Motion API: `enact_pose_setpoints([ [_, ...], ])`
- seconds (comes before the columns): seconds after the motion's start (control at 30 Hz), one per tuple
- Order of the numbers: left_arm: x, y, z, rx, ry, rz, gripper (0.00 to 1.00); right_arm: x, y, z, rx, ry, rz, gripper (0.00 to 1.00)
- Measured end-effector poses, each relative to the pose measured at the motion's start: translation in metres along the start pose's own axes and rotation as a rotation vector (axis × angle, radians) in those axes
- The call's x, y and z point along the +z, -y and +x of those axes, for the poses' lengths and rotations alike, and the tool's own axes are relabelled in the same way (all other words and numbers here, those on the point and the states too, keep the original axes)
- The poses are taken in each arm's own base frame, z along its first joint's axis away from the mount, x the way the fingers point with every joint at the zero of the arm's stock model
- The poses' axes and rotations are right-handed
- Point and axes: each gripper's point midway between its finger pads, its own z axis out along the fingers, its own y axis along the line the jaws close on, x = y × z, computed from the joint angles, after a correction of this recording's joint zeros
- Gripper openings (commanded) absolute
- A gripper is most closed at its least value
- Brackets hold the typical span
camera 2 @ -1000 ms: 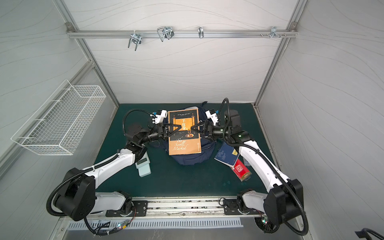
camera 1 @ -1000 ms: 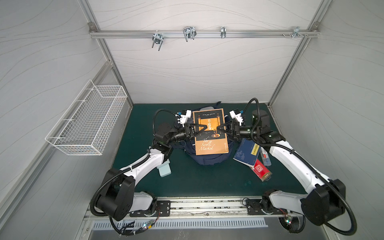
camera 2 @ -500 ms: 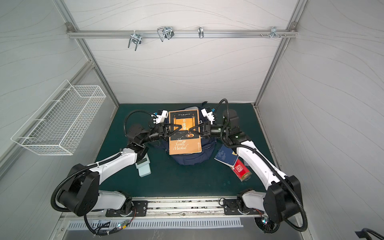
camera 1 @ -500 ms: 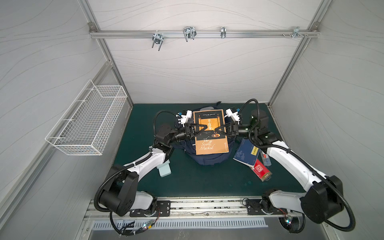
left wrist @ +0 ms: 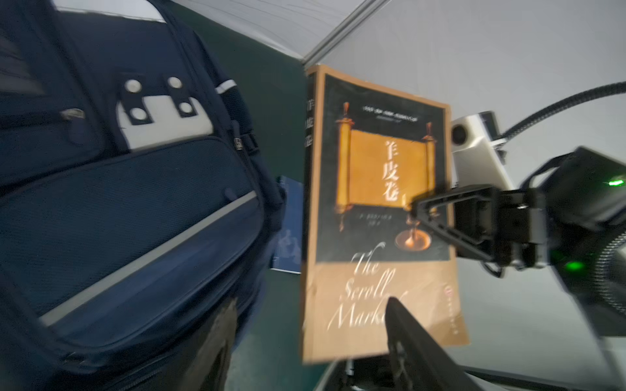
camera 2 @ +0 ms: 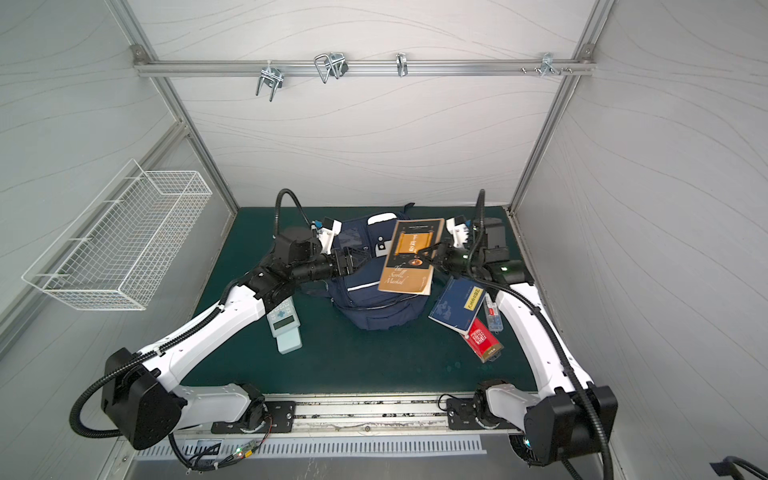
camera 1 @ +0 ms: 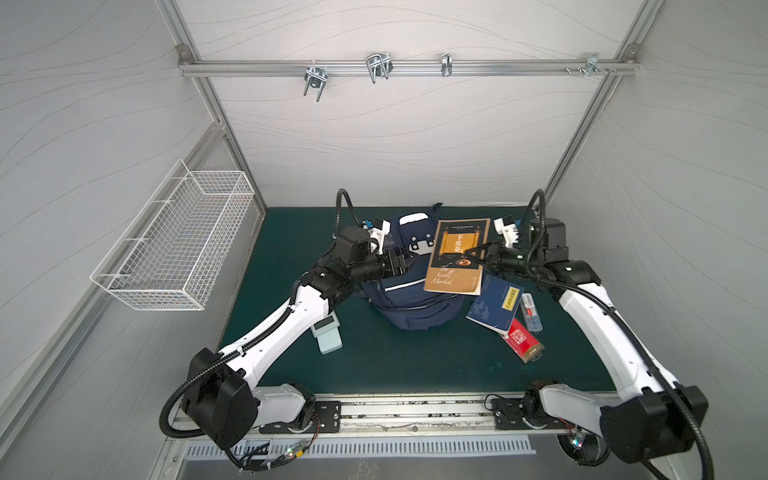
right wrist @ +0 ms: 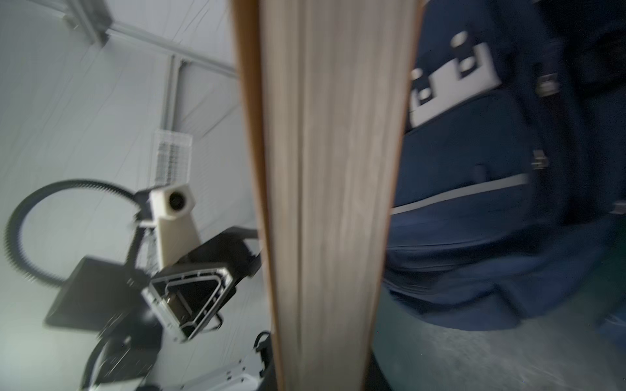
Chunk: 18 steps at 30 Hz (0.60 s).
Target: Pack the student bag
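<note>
The student bag's side edge [left wrist: 275, 198] will rise and open wide for the book when I pull it, because loose fabric [left wrist: 266, 228] bulges out past the front pocket.
The student bag [camera 1: 409, 299] [camera 2: 365, 299], navy with white stripes, lies on the green mat with its front pockets up, and shows in the left wrist view [left wrist: 118, 203]. An orange and black book [camera 1: 457, 257] [camera 2: 409, 257] [left wrist: 382, 210] hangs tilted over the bag's right side. My right gripper [camera 1: 473, 255] [camera 2: 424, 255] is shut on the book's right edge, and the book's page edge [right wrist: 332, 169] fills its wrist view. My left gripper [camera 1: 409, 266] [camera 2: 359, 259] [left wrist: 310, 315] stands open over the bag, just left of the book and apart from it.
Right of the bag lie a blue book [camera 1: 494, 307], a red box [camera 1: 523, 345] and a small clear case [camera 1: 531, 318]. A pale green device [camera 1: 328, 334] sits under my left forearm. A white wire basket [camera 1: 178, 245] hangs on the left wall.
My right gripper shut on the book, then my left gripper opened and let go of it. The book has shifted right and uncovered the bag's white patch.
</note>
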Motion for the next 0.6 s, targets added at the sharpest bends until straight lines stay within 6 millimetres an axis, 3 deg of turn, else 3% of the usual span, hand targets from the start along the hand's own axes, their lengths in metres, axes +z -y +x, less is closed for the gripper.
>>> enact_pose_setpoints([
  [0.1, 0.021, -0.022, 0.033, 0.112, -0.122, -0.145, 0.69, -0.018, 0.047, -0.010, 0.078, 0.067, 0.178, 0.00],
  [0.2, 0.042, -0.044, 0.083, 0.222, -0.299, -0.246, 0.69, -0.028, 0.087, -0.001, 0.165, 0.066, 0.294, 0.00],
  [0.27, 0.054, -0.048, 0.115, 0.299, -0.414, -0.278, 0.66, -0.031, 0.105, 0.010, 0.206, 0.047, 0.342, 0.00],
  [0.33, 0.063, -0.047, 0.133, 0.359, -0.490, -0.289, 0.64, -0.034, 0.114, 0.022, 0.229, 0.026, 0.369, 0.00],
  [0.4, 0.072, -0.044, 0.140, 0.400, -0.527, -0.291, 0.64, -0.037, 0.114, 0.029, 0.229, 0.014, 0.376, 0.00],
  [0.6, 0.089, -0.045, 0.126, 0.447, -0.530, -0.313, 0.51, -0.045, 0.107, 0.035, 0.189, 0.024, 0.362, 0.00],
])
